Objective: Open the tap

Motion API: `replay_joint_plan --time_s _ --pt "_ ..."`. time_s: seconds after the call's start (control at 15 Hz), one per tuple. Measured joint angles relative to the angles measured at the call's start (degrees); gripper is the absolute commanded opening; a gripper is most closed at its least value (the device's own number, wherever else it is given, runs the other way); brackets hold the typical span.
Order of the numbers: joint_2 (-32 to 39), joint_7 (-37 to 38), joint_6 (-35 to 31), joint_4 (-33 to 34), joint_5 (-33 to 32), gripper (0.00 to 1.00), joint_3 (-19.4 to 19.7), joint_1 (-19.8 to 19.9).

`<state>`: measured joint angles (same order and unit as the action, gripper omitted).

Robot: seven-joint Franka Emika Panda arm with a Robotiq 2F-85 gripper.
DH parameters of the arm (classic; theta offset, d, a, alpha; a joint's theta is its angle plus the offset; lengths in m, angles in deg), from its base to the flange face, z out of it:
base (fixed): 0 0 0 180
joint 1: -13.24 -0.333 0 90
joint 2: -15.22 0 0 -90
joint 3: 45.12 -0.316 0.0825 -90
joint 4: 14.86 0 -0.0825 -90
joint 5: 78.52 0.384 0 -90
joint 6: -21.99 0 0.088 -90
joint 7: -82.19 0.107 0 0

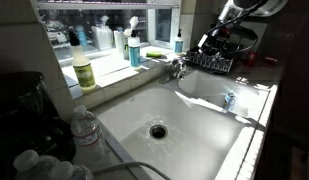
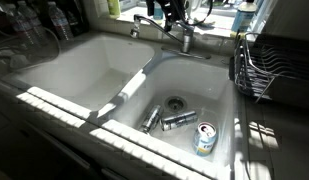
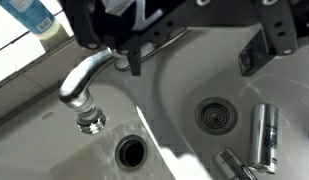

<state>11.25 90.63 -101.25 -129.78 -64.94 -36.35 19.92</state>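
The curved spout [image 3: 80, 80] is outside my gripper's fingers while my gripper points down into the sink, so next I tilt my gripper toward the window and bring its fingers around the lever [image 3: 174, 41].
The tap [image 3: 82, 78] is a short chrome faucet with a curved spout that ends over the left one of two white sink basins. It also shows in both exterior views [image 1: 177, 68] [image 2: 159, 27]. In the wrist view my gripper [image 3: 194, 58] comes in from the top and is open and empty. One black finger [image 3: 134, 58] hangs just right of the spout's base, the other finger [image 3: 256, 55] far to the right. A thin metal lever [image 3: 159, 42] runs under the gripper body. In an exterior view the gripper [image 2: 174, 10] hovers just above the tap.
The white double sink [image 2: 114, 105] holds two metal cylinders [image 2: 179, 120] and a can [image 2: 205, 138] in one basin. A dish rack [image 2: 259, 65] stands beside it. Soap bottles [image 1: 84, 70] [image 1: 134, 50] line the window sill. Plastic water bottles [image 1: 84, 128] stand at the counter's corner.
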Motion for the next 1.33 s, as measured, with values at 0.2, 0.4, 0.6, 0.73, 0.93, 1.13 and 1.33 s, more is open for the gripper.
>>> replay_joint_plan --time_s 0.2,0.4,0.6,0.73,0.93,1.13,1.33 --pt "0.16 -0.02 0.0 0.23 0.02 1.0 0.0 0.0" --pt "0.22 -0.04 0.0 0.25 0.03 1.0 -0.01 0.0" --pt "0.24 -0.07 0.0 0.27 0.03 1.0 -0.01 0.0" --pt "0.24 -0.08 0.0 0.28 0.03 1.0 -0.01 0.0" --pt "0.25 -0.09 0.0 0.28 0.03 1.0 -0.01 0.0" --pt "0.26 -0.1 0.0 0.29 0.02 1.0 -0.01 0.0" --pt "0.55 0.09 -3.62 0.19 1.81 1.0 0.15 0.39"
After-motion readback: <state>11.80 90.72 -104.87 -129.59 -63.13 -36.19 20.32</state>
